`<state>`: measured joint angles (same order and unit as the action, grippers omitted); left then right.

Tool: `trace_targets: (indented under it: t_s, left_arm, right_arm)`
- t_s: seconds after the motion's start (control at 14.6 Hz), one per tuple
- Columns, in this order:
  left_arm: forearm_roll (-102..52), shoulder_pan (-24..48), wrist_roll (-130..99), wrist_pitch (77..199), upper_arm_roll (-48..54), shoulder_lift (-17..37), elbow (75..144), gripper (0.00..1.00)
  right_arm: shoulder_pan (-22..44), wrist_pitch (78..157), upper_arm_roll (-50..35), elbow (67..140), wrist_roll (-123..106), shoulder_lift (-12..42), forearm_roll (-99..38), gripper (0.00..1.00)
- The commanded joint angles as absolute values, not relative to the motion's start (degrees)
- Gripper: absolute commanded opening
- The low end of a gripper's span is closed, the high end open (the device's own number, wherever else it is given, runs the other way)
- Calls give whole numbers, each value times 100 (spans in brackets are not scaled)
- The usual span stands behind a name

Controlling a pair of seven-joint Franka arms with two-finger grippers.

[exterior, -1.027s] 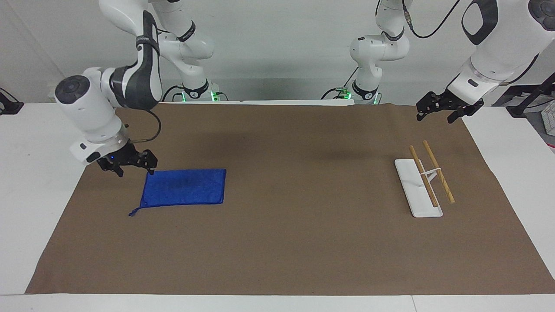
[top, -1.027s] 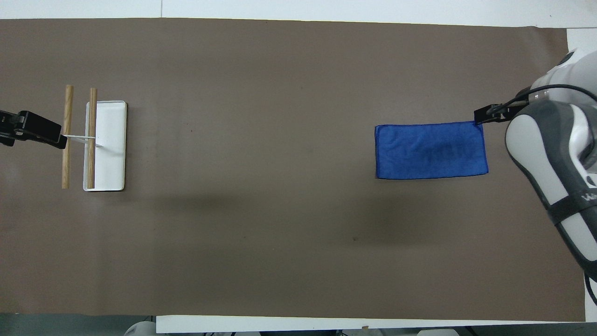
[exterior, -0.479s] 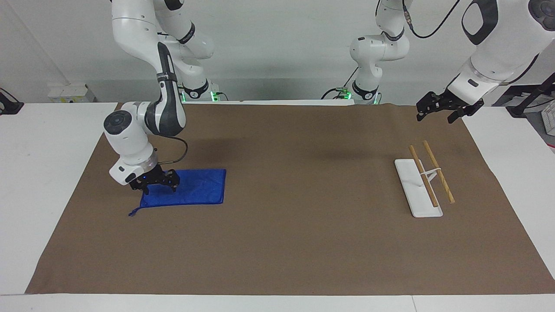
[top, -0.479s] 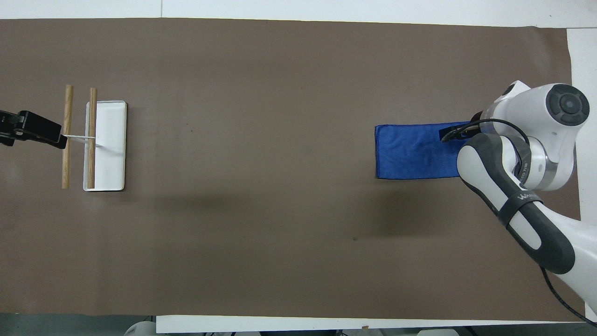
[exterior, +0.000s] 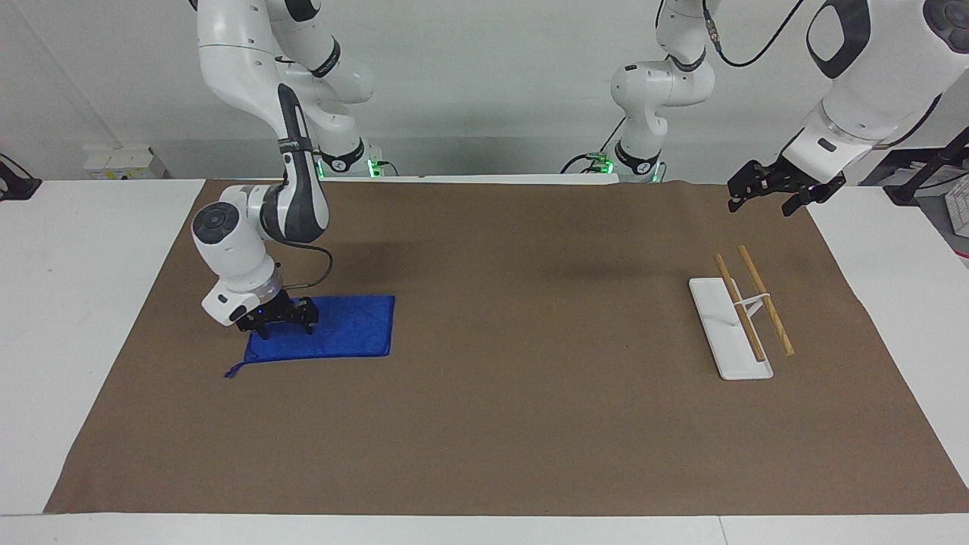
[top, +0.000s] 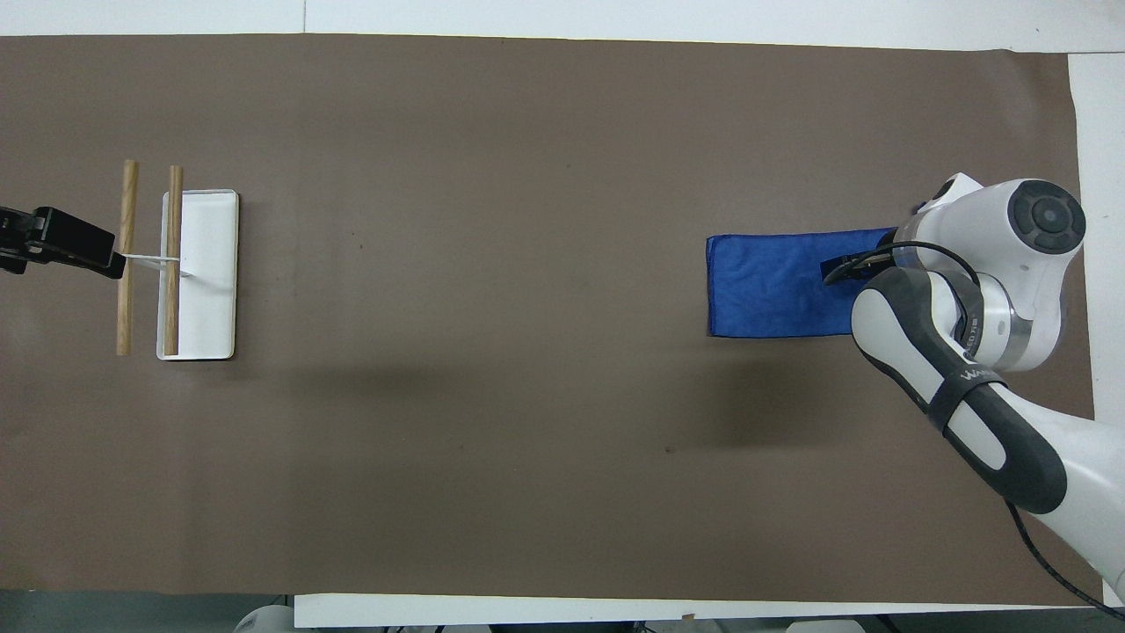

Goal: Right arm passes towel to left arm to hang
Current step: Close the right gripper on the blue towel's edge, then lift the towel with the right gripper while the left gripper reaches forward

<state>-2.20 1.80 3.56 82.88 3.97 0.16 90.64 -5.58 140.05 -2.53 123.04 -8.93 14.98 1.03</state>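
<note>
I expect the towel's far end (top: 725, 286) to sag and bunch into folds when I lift, since my right gripper (top: 846, 269) is at one end of the thin blue towel.
The blue towel (exterior: 344, 325) lies flat on the brown mat at the right arm's end of the table; it also shows in the overhead view (top: 769, 283). Its loop tag (exterior: 233, 372) sticks out at one corner. My right gripper (exterior: 285, 325) is low over the towel's end nearest that edge of the mat, fingers spread, tips at the cloth. In the overhead view the right wrist hides that end. My left gripper (exterior: 763, 195) waits open in the air over the mat's edge near the rack, and it shows in the overhead view (top: 104, 260).
A white rack base (exterior: 715, 322) with two wooden rods (exterior: 766, 300) stands at the left arm's end; it shows in the overhead view (top: 211, 272). The brown mat (exterior: 515, 393) covers most of the white table.
My right gripper has come down from beside the towel's corner onto the towel's end and shifted a little toward its middle. The towel, the rack and the left arm have not moved.
</note>
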Motion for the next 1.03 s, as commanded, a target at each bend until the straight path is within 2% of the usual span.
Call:
trace_targets:
  t_s: [0.0,0.07,0.21,0.48,0.75,0.96]
  left_arm:
    - [-255,193,316,8429,360,-141,9272,99]
    - [-255,193,316,8437,360,-141,9272,99]
    - [-264,193,316,8438,360,-141,9272,99]
    - [-272,176,369,8411,360,-149,9272,99]
    - [-272,176,317,8437,360,-149,9290,99]
    - [-351,158,-181,8437,299,-149,9299,98]
  right_arm:
    - [-615,14106,-281,12384,-1177,1468,105,37]
    - [-615,14106,-281,12384,-1195,1468,105,21]
    - [-615,14080,-281,12358,-1169,1468,105,0]
    - [-615,13792,-369,12191,-802,1424,88,0]
    - [-606,12125,-1069,11288,1223,1319,88,0]
    - [-589,11497,-1957,10706,3342,1318,88,0]
